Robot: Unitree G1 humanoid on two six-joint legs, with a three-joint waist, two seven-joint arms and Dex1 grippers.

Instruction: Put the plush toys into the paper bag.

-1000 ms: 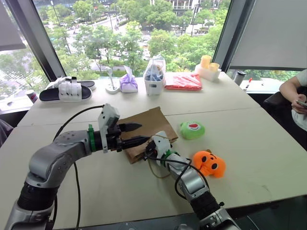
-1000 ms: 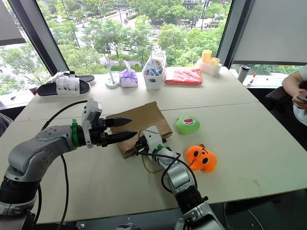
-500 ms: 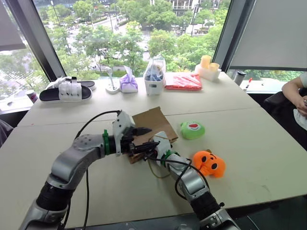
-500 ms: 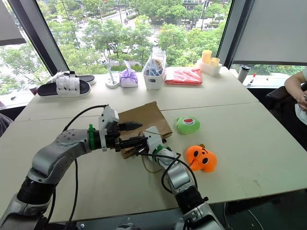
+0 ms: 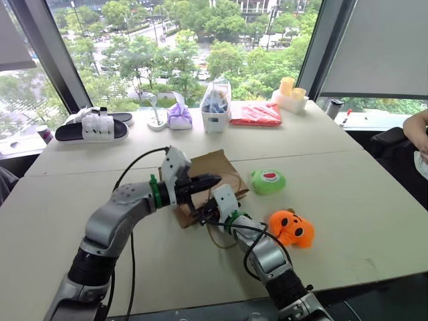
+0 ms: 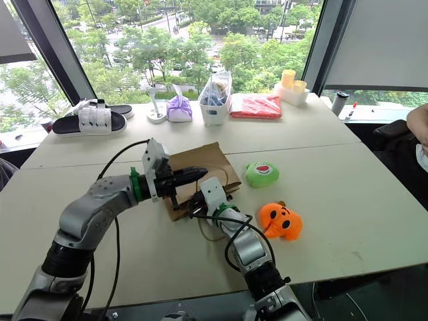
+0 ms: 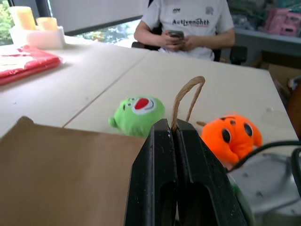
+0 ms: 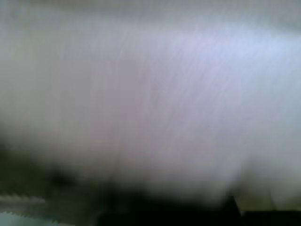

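Note:
The paper bag (image 5: 219, 164) is lying flat. My left gripper should lift the bag's loop handle (image 7: 179, 97) to keep the bag's opening open before my right gripper brings over the orange plush toy.
The brown paper bag (image 5: 215, 167) lies flat in the middle of the table. My left gripper (image 7: 170, 125) is shut on one of its twisted-paper loop handles (image 7: 188, 91), which rises from between the fingertips. In the left eye view this gripper (image 5: 211, 179) points level across the bag. My right gripper (image 5: 202, 212) sits shut at the bag's near edge; whether it pinches the paper is hidden. The green plush toy (image 5: 268, 181) rests just right of the bag. Nearer and further right lies the orange plush toy (image 5: 292, 227).
Along the far edge stand black-and-white slippers (image 5: 93, 126), a purple tied pouch (image 5: 178, 116), a clear bag of blue items (image 5: 215, 105), a red packet (image 5: 255, 114) and yellow cups (image 5: 289, 93). A person (image 7: 188, 23) sits at the table's right side.
My left gripper has moved right over the bag and gone from open to shut on the bag's handle. The right arm has stayed still.

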